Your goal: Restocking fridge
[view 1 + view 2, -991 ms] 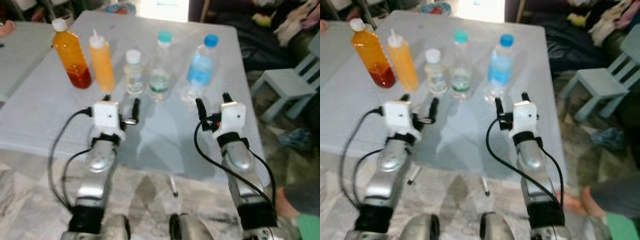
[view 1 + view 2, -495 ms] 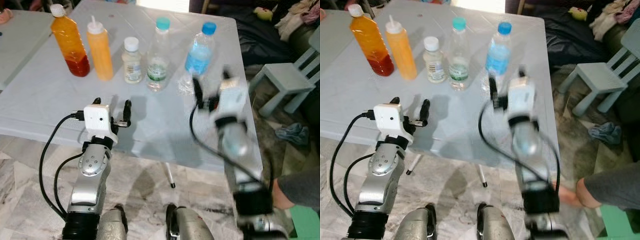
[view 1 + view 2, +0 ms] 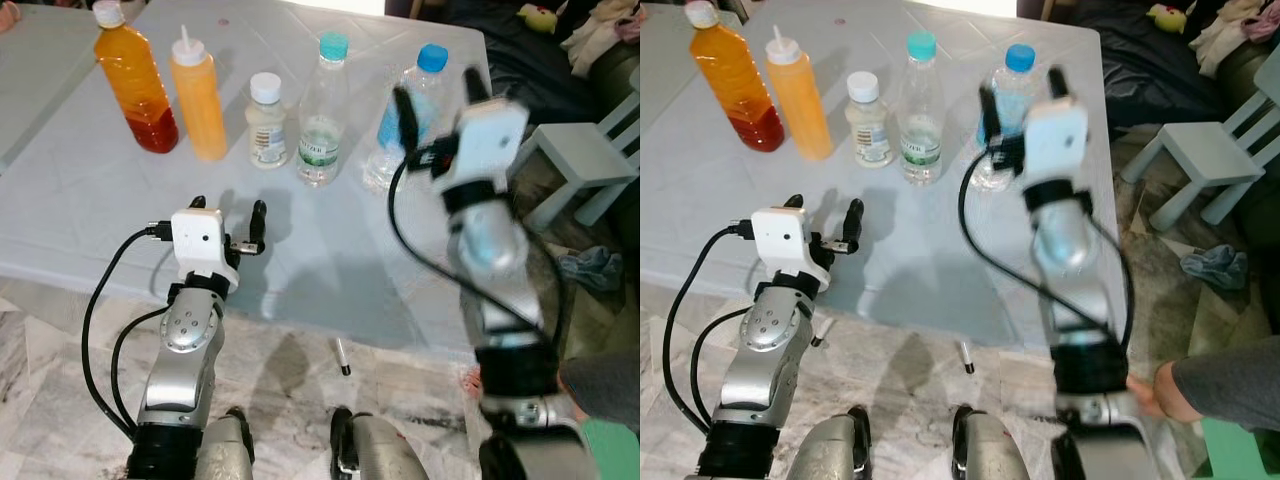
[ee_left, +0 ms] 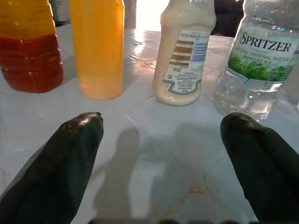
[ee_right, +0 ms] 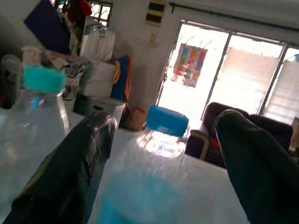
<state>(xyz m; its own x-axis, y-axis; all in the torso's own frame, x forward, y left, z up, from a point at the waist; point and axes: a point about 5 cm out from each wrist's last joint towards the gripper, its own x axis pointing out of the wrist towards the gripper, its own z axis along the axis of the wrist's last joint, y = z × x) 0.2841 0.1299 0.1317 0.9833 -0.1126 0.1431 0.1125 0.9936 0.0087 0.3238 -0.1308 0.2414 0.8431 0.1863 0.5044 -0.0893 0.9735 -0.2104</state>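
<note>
The blue-capped water bottle will hang upright under the blue cap [image 3: 432, 58] when I lift, because the cap sits straight on the bottle's neck.
Five bottles stand in a row on the white table [image 3: 90, 210]: an orange juice bottle [image 3: 138, 90], an orange squeeze bottle [image 3: 198, 105], a small cream bottle [image 3: 266, 120], a teal-capped Spritzer water bottle [image 3: 322, 115] and a blue-capped water bottle [image 3: 412, 110]. My left gripper [image 3: 228, 212] hovers open over the table, short of the cream bottle [image 4: 184, 51] and the Spritzer bottle [image 4: 261, 56]. My right gripper [image 3: 436, 88] is raised and open just short of the blue-capped bottle. In the right wrist view the blurred blue cap [image 5: 135, 200] shows mid-picture, level with the fingertips.
A pale blue child's chair [image 3: 590, 160] stands to the right of the table. A person's arm [image 3: 1225, 375] shows at the lower right. A table leg with a black foot stands on the marble floor under the table's front edge. A second table [image 3: 40, 60] adjoins on the left.
My right arm has swung up and forward from the table's front to the blue-capped bottle. The left arm has moved back and down a little; the camera has shifted a little.
</note>
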